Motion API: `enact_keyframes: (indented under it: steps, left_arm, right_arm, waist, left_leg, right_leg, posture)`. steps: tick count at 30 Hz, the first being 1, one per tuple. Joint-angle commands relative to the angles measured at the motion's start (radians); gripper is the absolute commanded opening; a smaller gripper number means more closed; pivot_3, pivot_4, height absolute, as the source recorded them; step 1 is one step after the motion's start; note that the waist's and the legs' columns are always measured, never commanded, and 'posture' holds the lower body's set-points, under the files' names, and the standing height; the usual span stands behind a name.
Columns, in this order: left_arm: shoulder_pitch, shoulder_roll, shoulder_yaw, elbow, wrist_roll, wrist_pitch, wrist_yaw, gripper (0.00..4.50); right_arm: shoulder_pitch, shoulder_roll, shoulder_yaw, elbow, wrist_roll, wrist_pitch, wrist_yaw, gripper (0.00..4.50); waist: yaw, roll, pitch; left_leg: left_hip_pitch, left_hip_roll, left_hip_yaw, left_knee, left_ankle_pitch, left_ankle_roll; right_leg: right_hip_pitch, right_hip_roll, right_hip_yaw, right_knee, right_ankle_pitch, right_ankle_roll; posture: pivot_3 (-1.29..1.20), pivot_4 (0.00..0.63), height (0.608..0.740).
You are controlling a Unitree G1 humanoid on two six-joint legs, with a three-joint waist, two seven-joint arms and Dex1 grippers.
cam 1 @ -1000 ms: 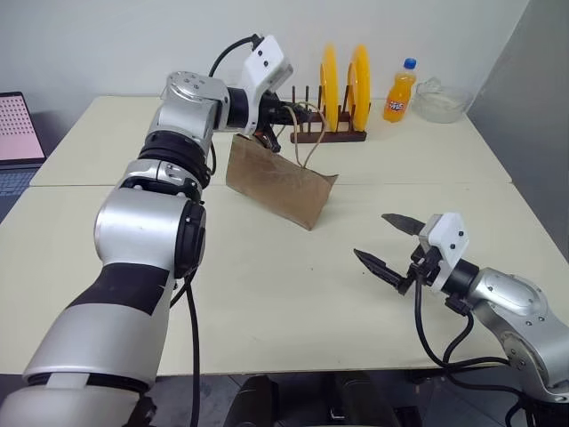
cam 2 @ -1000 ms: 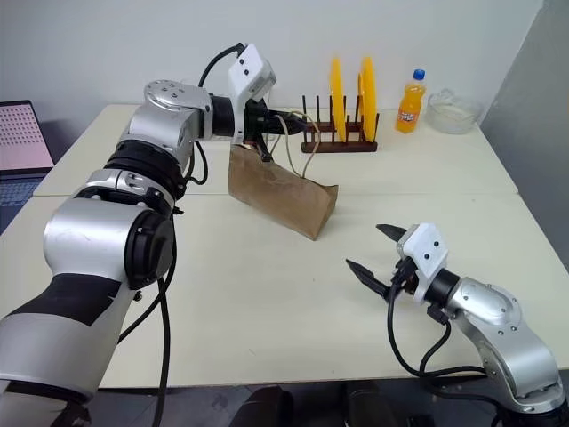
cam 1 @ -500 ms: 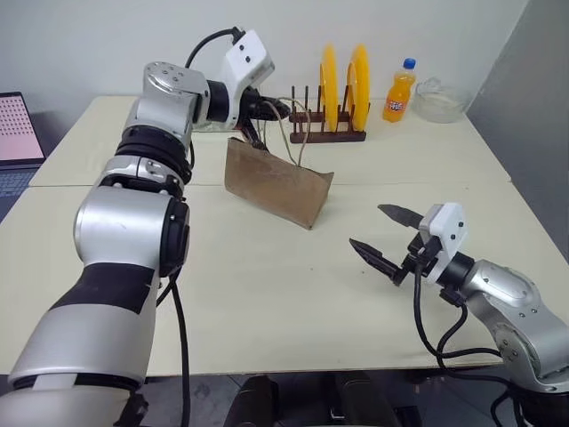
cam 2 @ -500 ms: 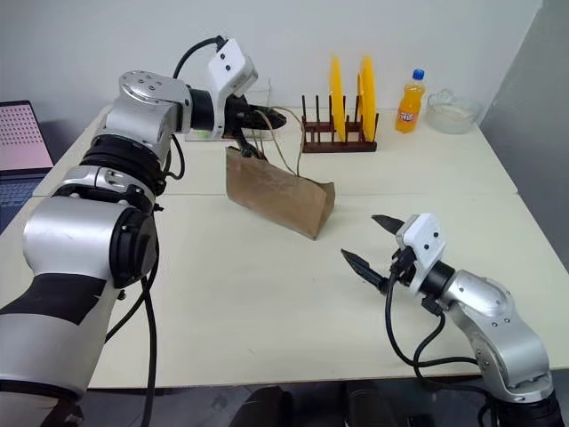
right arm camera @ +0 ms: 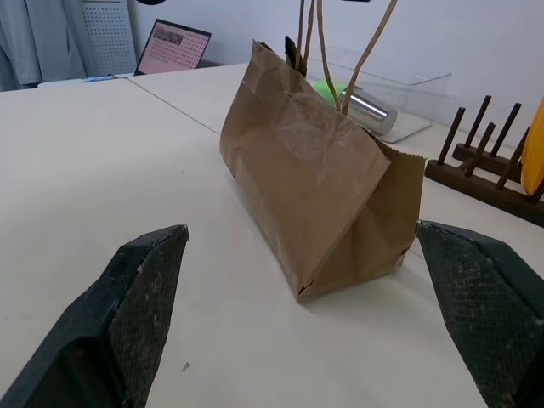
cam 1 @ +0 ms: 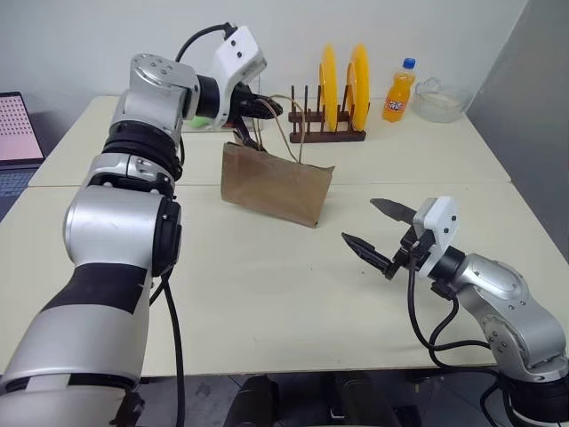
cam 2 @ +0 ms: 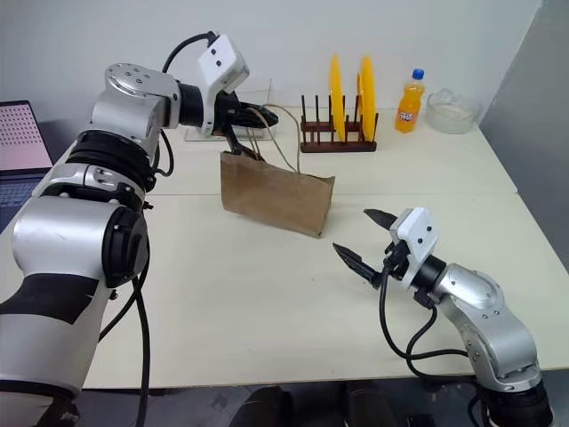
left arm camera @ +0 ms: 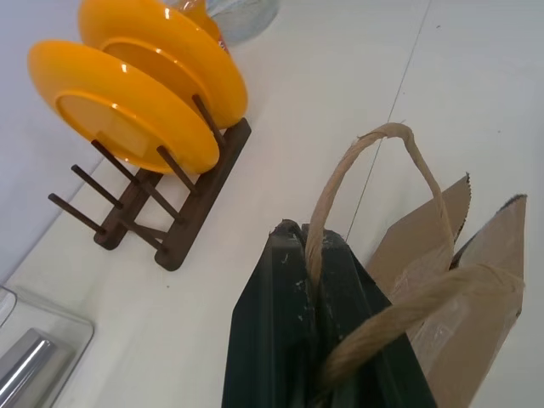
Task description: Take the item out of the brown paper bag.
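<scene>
My gripper will spread the bag's narrow opening point(right arm camera: 355, 123) wide when it pulls a tan cord handle outward, because the brown paper bag's end panel point(right arm camera: 378, 217) folds inward.
The brown paper bag point(cam 1: 276, 187) stands on the cream table point(cam 1: 267, 294), a little left of the middle, with its mouth up. My left gripper point(cam 1: 267, 108) hovers above the bag's left end and is shut on the tan cord handles point(left arm camera: 316, 223), which bow loosely from the bag to the black fingers point(left arm camera: 280, 331). My right gripper point(cam 1: 360, 222) is open with nothing in it, low over the table to the right of the bag and pointing toward it point(right arm camera: 314, 178). The item is hidden.
Behind the bag stands a wooden rack with two yellow plates point(cam 1: 342, 89). An orange soda bottle point(cam 1: 399, 92) and a glass bowl point(cam 1: 442, 100) are at the back right. A clear tray point(right arm camera: 399, 93) holds a metal can. A laptop point(cam 1: 18, 129) sits far left.
My left gripper has carried the handles to the left, and the bag now stands straighter. The right gripper has drifted slightly left, still open.
</scene>
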Motion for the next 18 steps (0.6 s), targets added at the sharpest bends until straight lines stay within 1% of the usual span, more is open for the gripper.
enact_keyframes:
  steps: [1, 7, 10, 12, 18]
  left_arm:
    - [-0.017, 0.029, -0.007, -0.064, 0.003, -0.002, -0.011, 0.01]
    - [0.029, 0.03, -0.035, -0.105, 0.01, -0.024, -0.021, 0.01]
    - [0.063, 0.036, -0.053, -0.127, 0.02, -0.038, -0.028, 0.66]
    - [0.081, 0.042, -0.061, -0.142, 0.021, -0.047, -0.035, 1.21]
    - [0.116, 0.081, -0.069, -0.189, 0.033, -0.075, -0.027, 3.15]
  right_arm:
    - [-0.018, -0.001, -0.007, -0.005, -0.001, -0.034, 0.013, 4.5]
    - [-0.026, 0.001, 0.005, 0.005, -0.003, -0.041, 0.023, 4.5]
    - [-0.029, -0.003, 0.006, 0.005, -0.001, -0.037, 0.024, 4.5]
    - [-0.029, -0.006, 0.006, 0.002, 0.0, -0.035, 0.027, 4.5]
    - [-0.018, -0.021, 0.003, -0.014, 0.006, -0.023, 0.04, 4.5]
  waist:
    - [0.0, 0.0, 0.0]
    - [0.0, 0.0, 0.0]
    - [0.0, 0.0, 0.0]
    - [0.0, 0.0, 0.0]
    - [0.0, 0.0, 0.0]
  left_leg:
    - [0.0, 0.0, 0.0, 0.0, 0.0, 0.0]
    - [0.0, 0.0, 0.0, 0.0, 0.0, 0.0]
    - [0.0, 0.0, 0.0, 0.0, 0.0, 0.0]
    - [0.0, 0.0, 0.0, 0.0, 0.0, 0.0]
    - [0.001, 0.0, 0.0, 0.0, 0.0, 0.0]
  right_leg:
    - [0.0, 0.0, 0.0, 0.0, 0.0, 0.0]
    - [0.0, 0.0, 0.0, 0.0, 0.0, 0.0]
    - [0.0, 0.0, 0.0, 0.0, 0.001, -0.001]
    - [0.0, 0.0, 0.001, 0.0, 0.001, -0.002]
    - [0.0, 0.0, 0.0, 0.0, 0.002, -0.003]
  posture:
    - [0.0, 0.15, 0.74]
    - [0.0, 0.15, 0.74]
    - [0.0, 0.15, 0.74]
    - [0.0, 0.15, 0.74]
    - [0.0, 0.15, 0.74]
